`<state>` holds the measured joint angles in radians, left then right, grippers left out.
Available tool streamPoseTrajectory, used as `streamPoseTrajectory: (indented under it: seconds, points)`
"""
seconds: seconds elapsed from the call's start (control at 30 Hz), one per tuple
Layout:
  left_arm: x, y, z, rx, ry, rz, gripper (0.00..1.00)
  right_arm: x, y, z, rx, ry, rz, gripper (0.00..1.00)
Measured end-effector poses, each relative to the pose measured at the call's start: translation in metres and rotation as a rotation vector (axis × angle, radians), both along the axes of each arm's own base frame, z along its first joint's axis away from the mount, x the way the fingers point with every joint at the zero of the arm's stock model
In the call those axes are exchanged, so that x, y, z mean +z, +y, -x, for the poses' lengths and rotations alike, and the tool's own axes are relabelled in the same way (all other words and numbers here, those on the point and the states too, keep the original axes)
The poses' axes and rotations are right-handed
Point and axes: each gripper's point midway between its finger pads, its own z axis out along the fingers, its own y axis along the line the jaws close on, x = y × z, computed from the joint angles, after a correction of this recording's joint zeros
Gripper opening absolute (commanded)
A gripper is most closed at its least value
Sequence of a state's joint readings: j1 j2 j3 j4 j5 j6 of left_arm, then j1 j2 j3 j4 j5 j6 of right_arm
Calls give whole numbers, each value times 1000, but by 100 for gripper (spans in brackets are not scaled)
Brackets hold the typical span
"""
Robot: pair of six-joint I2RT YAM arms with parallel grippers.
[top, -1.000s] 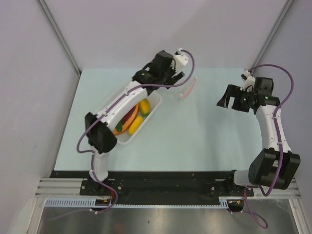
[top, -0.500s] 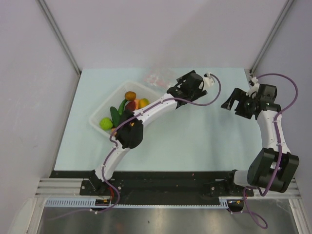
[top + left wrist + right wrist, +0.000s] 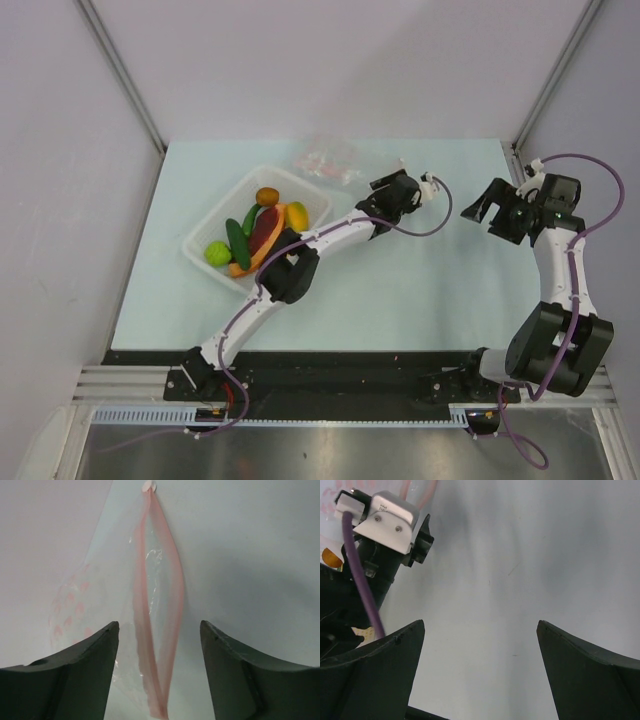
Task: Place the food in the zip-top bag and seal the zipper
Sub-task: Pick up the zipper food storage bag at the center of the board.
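Note:
The zip-top bag (image 3: 326, 156) is lying flat behind the tray. My left gripper should pinch the zipper's near end (image 3: 158, 705) and lift the bag up to my right gripper.
The zip-top bag (image 3: 325, 160) lies clear and crinkly at the back of the table, behind the tray. In the left wrist view the bag (image 3: 95, 595) lies ahead with its mouth gaping, and the pink-red zipper (image 3: 141, 630) forms two strips bowed apart. My left gripper (image 3: 372, 200) (image 3: 159, 630) is open, with a finger on either side of the zipper's near end and not touching it. The food lies in the white tray (image 3: 200, 228): green cucumber (image 3: 237, 238), lime ball (image 3: 216, 253), orange piece (image 3: 267, 196), yellow piece (image 3: 296, 213), dark red piece (image 3: 265, 228). My right gripper (image 3: 482, 205) (image 3: 480, 625) is open and empty at the right.
My left arm (image 3: 290, 275) stretches diagonally across the table just right of the tray. Its wrist and purple cable (image 3: 385, 520) show at the upper left of the right wrist view. Grey walls (image 3: 320, 60) close in the back and sides.
My left arm has swung off the tray to the right and its gripper now faces the bag's mouth. The bag lies about where it was. My right gripper has drifted slightly right.

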<state>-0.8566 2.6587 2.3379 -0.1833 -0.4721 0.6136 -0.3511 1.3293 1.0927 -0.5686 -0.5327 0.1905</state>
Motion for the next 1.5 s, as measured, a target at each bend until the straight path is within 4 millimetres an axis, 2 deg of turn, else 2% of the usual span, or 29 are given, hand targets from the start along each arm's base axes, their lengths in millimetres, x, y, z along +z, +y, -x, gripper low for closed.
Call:
streamPoseTrajectory:
  seconds: [0.13,0.17,0.23,0.27,0.4,0.47,0.53,0.6,0.73,0.77,0.87,1.0,1.1,1.2,1.33,1.5]
  points:
    - [-3,15,-15,51,-42,-26,47,1,0,-1,2,-7,-3,100]
    - [-1,20,-20,61,-51,-33,34,1,0,-1,2,-10,-4,100]
    - [5,26,-26,82,-72,-25,17,1,1,-2,7,-14,-13,100]
    - [8,30,-29,89,-75,-29,0,0,3,-2,8,-15,-22,100]
    - [24,45,-29,119,-60,-7,0,5,8,-4,26,-37,-55,100]
    - [42,50,-23,129,-44,24,0,11,11,-8,31,-60,-74,100]
    - [72,52,-13,132,-27,91,0,18,14,-12,33,-84,-109,100]
    - [114,52,-2,128,-24,188,0,29,19,-16,38,-119,-148,100]
    - [232,57,29,91,-58,455,0,58,27,-22,53,-208,-231,100]
    - [263,60,38,76,-70,529,0,70,28,-22,59,-244,-246,100]
    - [338,71,63,44,-109,719,0,108,27,-17,78,-371,-248,100]
    - [396,95,92,65,-115,930,0,154,26,2,100,-516,-193,100]
    - [399,105,104,112,-67,1040,0,174,31,14,106,-568,-174,100]
    - [378,102,106,189,28,1134,0,188,40,25,108,-600,-179,98]
    - [315,86,106,317,211,1189,0,202,62,34,112,-634,-182,93]
    - [239,62,116,374,319,1173,0,210,106,32,132,-621,-188,89]
